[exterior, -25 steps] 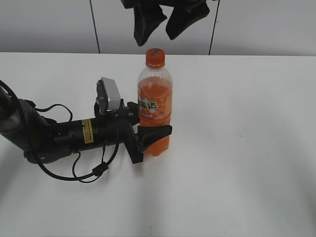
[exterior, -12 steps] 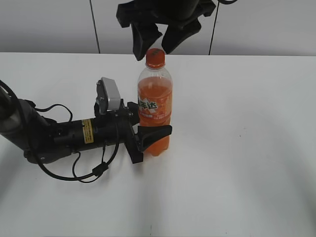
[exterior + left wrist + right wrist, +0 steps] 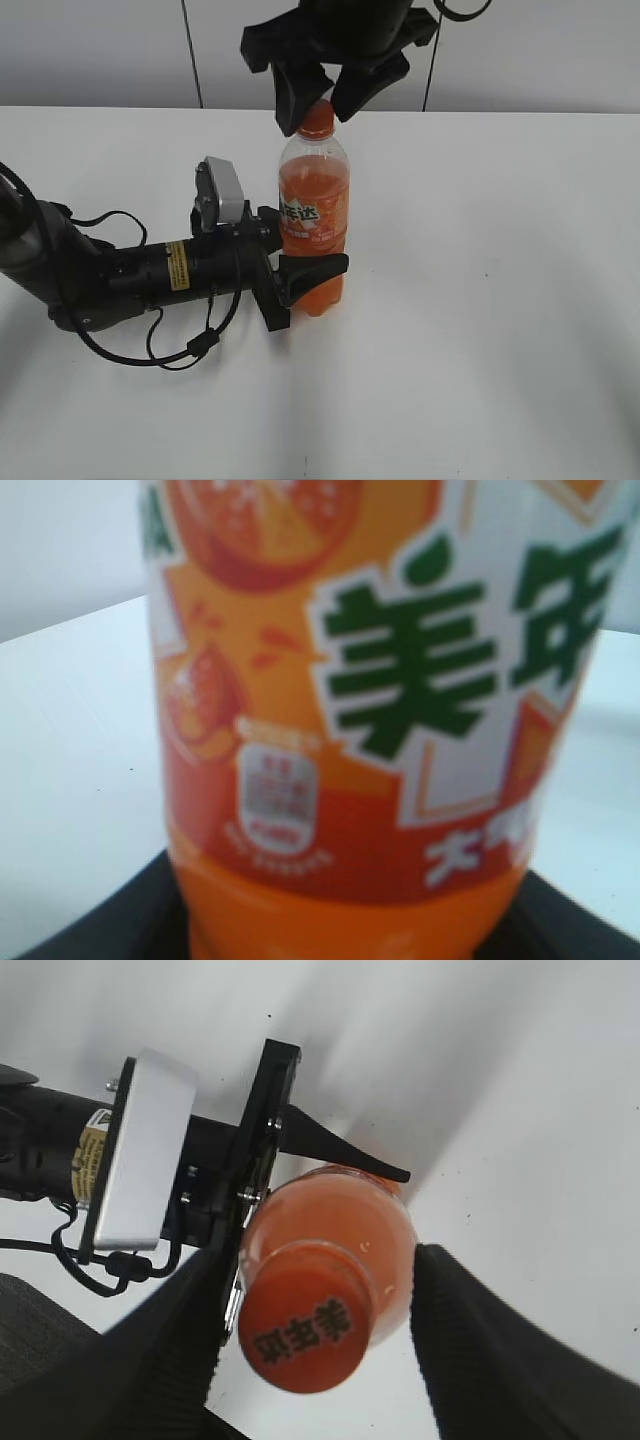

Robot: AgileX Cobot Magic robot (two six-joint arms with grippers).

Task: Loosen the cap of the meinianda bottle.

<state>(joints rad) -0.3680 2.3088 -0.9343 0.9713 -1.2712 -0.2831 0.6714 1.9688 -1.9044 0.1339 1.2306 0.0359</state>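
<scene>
The robot's left gripper clamps the meinianda bottle's lower part (image 3: 314, 272), so the orange cap (image 3: 317, 120) will turn by itself and stay seated when the robot twists it.
The meinianda bottle (image 3: 313, 215) stands upright mid-table, full of orange liquid. My left gripper (image 3: 302, 258) lies low on the table and is shut on the bottle's lower part. In the left wrist view the label (image 3: 400, 680) fills the frame, with dark fingers (image 3: 90, 930) at the bottom corners. The orange cap (image 3: 316, 118) sits on top. My right gripper (image 3: 315, 100) hangs above it, open, one finger on each side of the cap. In the right wrist view the cap (image 3: 305, 1332) lies between the fingers (image 3: 500, 1350) with a gap on both sides.
The left arm (image 3: 120, 270) with its white camera block (image 3: 222, 193) and loose cables lies across the left of the white table (image 3: 500, 300). A grey wall (image 3: 100, 50) stands behind the table.
My right gripper has come down from above the bottle; its open fingers now flank the cap. The bottle and the left gripper have not moved.
</scene>
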